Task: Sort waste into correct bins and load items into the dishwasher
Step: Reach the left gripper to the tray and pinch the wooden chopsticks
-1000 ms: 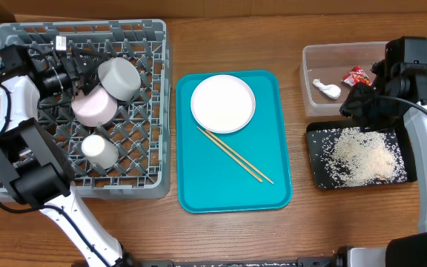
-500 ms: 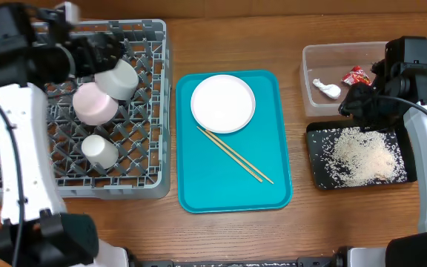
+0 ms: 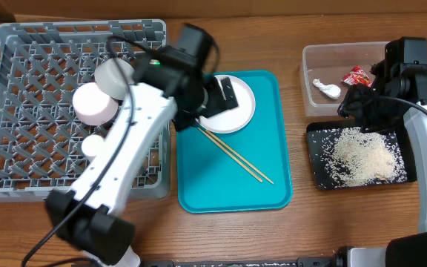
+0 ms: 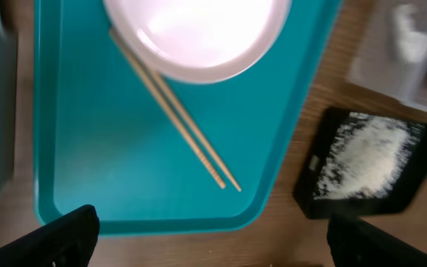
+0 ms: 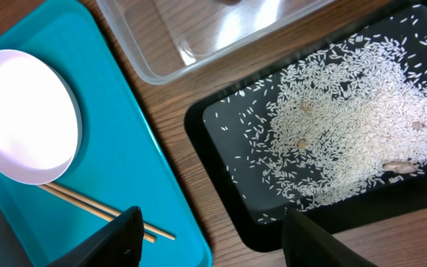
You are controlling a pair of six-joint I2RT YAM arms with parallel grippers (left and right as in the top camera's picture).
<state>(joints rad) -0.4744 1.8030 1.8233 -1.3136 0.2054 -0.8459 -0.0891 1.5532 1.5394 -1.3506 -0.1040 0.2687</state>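
Observation:
The chopsticks lie near each other with their middles (image 3: 236, 154) clear of the white plate, so the robot's left gripper goes on lowering toward the pair (image 3: 229, 150) until its fingers close.
My left gripper (image 3: 227, 93) hangs open and empty over the white plate (image 3: 244, 111) on the teal tray (image 3: 228, 189). The chopsticks (image 3: 236, 157) lie beside the plate. In the left wrist view the plate (image 4: 199, 37) and chopsticks (image 4: 176, 111) lie ahead of the open fingers (image 4: 213, 245). The grey bowl (image 3: 113, 73), white bowl (image 3: 93, 105) and small cup (image 3: 90, 145) sit in the grey dish rack (image 3: 21, 44). My right gripper (image 3: 358, 100) is open over the black tray (image 3: 313, 159) of rice (image 3: 362, 156). The red wrapper (image 3: 358, 76) and white scrap (image 3: 326, 89) lie in the clear tub (image 3: 310, 59).
In the right wrist view the open fingers (image 5: 213, 245) hang one over the teal tray (image 5: 132, 148) and the other over the black tray's edge (image 5: 221, 119). The left arm stretches across the rack's right side and partly covers the cup.
My left arm has swung from the rack's far left corner rightward to over the plate on the teal tray. The right arm has not moved.

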